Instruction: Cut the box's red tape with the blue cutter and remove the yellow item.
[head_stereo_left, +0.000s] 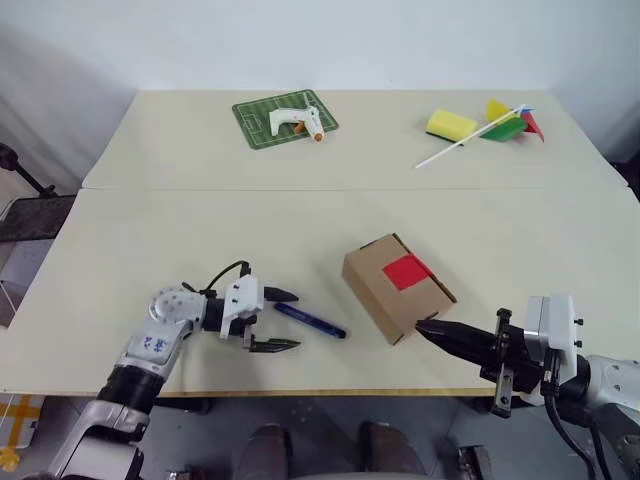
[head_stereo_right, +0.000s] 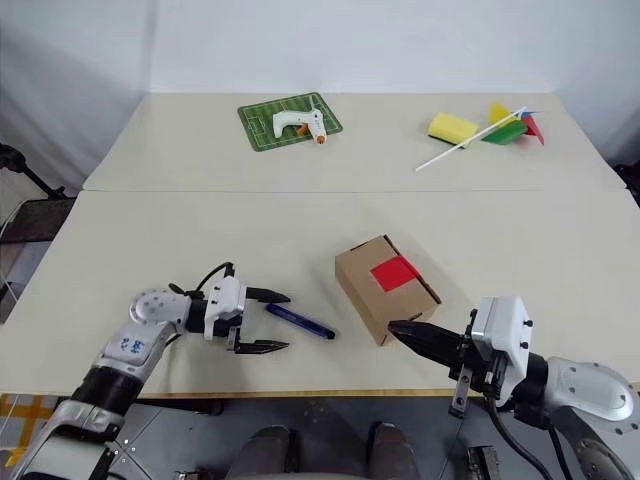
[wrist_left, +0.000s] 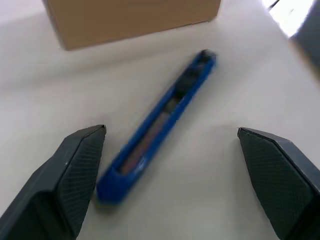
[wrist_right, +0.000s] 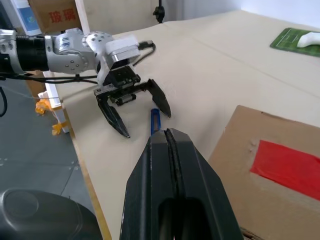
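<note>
The red tape (head_stereo_left: 407, 271) goes over the box's long edge. The box's side flap there (head_stereo_left: 443, 283) will swing out when I cut the tape and pull.
The box (head_stereo_left: 382, 292) is a small brown carton lying closed near the table's front, with the red tape (head_stereo_left: 406, 270) square on its top. The blue cutter (head_stereo_left: 311, 321) lies flat on the table just left of it. My left gripper (head_stereo_left: 296, 320) is open, its two black fingers standing on either side of the cutter's near end without touching it; the left wrist view shows the cutter (wrist_left: 160, 125) between the fingers (wrist_left: 75, 170). At the box's front right corner my right gripper (head_stereo_left: 422, 327) is shut and holds nothing.
At the back of the table a white glue gun (head_stereo_left: 297, 122) lies on a green mat (head_stereo_left: 256, 128). Back right are a yellow sponge (head_stereo_left: 451, 124) and a pinwheel (head_stereo_left: 508, 124) with a white stick. The table's front edge runs just below both grippers.
</note>
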